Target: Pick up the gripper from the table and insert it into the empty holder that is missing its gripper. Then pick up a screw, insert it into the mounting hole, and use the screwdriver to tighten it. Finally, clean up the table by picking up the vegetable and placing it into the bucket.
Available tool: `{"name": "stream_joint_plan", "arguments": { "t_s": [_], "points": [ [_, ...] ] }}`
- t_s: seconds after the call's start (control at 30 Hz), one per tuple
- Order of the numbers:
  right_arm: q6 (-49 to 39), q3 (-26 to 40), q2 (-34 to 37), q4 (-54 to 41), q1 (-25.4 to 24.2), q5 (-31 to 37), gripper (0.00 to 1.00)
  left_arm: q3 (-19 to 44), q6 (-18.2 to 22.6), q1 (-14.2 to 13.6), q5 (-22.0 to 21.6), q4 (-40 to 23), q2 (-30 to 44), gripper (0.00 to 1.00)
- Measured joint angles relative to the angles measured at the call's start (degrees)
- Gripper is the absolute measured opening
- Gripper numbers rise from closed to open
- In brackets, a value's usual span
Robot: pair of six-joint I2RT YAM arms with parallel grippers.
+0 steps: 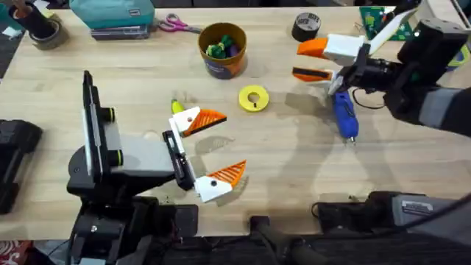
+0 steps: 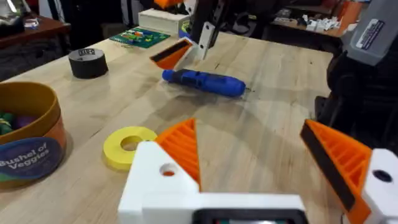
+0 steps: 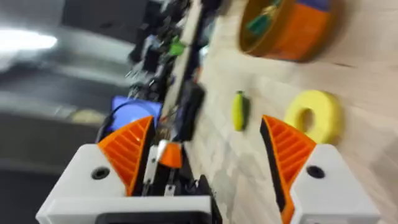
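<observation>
My left gripper's near finger is the only one showing a dark screw head (image 1: 213, 183), so the screw will stay in the far finger's hole (image 1: 187, 118) when I put it in.
The blue screwdriver (image 1: 344, 116) (image 2: 205, 82) lies on the table at the right. My right gripper (image 1: 309, 61) (image 3: 205, 155) hangs open and empty just behind it. My left gripper (image 1: 221, 147) (image 2: 258, 155) stands open and empty near the middle front. The yellow vegetable (image 1: 176, 107) (image 3: 238, 111) with its green end lies just left of the left gripper's far finger. The orange bucket (image 1: 222, 49) (image 2: 28, 134) (image 3: 289, 28) holds several toy vegetables at the back centre. Every white finger block in view bears an orange tip. My left gripper has a screw missing from its far finger.
A yellow tape ring (image 1: 254, 98) (image 2: 127, 146) lies between the bucket and the screwdriver. A black tape roll (image 1: 306, 26) (image 2: 88, 62) sits at the back right. Scissors (image 1: 176, 26) and a teal box (image 1: 118, 15) are at the back left.
</observation>
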Motion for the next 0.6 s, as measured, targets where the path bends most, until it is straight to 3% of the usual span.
{"name": "stream_joint_plan", "arguments": {
  "t_s": [0.17, 0.37, 0.6],
  "points": [
    [-13.26, 3.83, -4.21, -26.64, -0.04, 8.61, 0.997, 0.00, 0.02, 0.00, 0.00, 0.00, 0.00, 0.986],
    [-29.97, 15.21, -9.96, -56.08, 1.35, 20.18, 0.997, 0.00, 0.04, 0.00, 0.00, 0.00, 0.00, 0.986],
    [-43.49, 30.85, -12.57, -78.43, 10.87, 40.22, 0.997, 0.00, 0.04, 0.00, 0.00, 0.00, 0.00, 0.985]
  ]
}}
